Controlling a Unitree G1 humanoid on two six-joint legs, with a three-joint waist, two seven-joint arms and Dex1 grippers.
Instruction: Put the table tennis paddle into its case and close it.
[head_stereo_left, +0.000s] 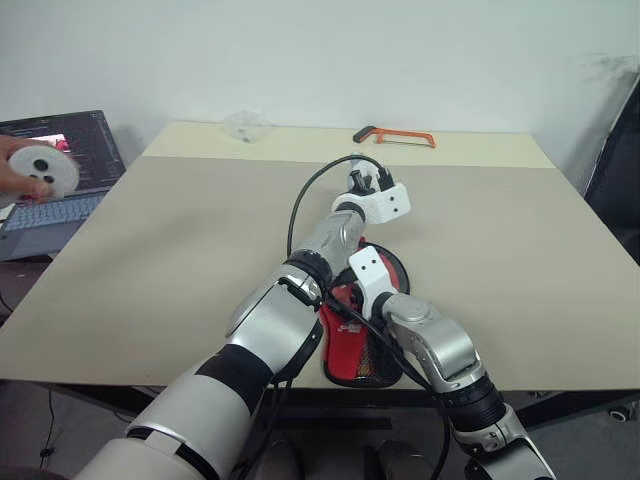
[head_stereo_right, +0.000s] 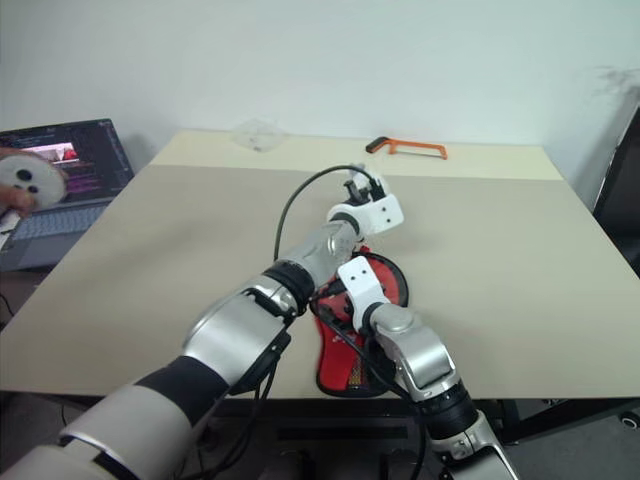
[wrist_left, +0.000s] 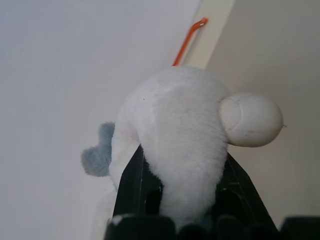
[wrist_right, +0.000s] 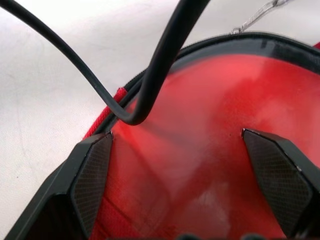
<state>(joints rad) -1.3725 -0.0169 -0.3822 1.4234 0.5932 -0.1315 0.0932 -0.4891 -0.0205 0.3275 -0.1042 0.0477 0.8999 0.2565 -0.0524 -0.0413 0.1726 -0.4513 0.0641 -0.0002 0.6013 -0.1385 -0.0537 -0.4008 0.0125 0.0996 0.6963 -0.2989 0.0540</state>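
Note:
My gripper will pull the plush toy, and the case's zipper (wrist_right: 236, 31) will then follow around the case's curved edge, because a silver chain (wrist_right: 257, 17) joins the toy to the zipper on the case's black rim.
The case (head_stereo_left: 352, 352) lies near the table's front edge, its red side with white lettering and black mesh facing up. My right gripper (wrist_right: 177, 145) hovers just above its red face (wrist_right: 200, 170), open, with nothing between its fingers (wrist_right: 92, 175). My left gripper (head_stereo_left: 366, 182) is raised above the table beyond the case and points away from me. In the left wrist view it (wrist_left: 182, 162) is shut on a white fluffy plush toy with a smooth white oval knob and a grey tuft. The table tennis paddle is hidden.
An orange hacksaw (head_stereo_left: 396, 135) and a clear plastic item (head_stereo_left: 245, 125) lie at the table's far edge. A black cable (head_stereo_left: 300, 200) loops from my right wrist over the case. At the left a laptop (head_stereo_left: 75, 150) stands beside the table (head_stereo_left: 150, 250), and a person's hand holds a white disc (head_stereo_left: 45, 170).

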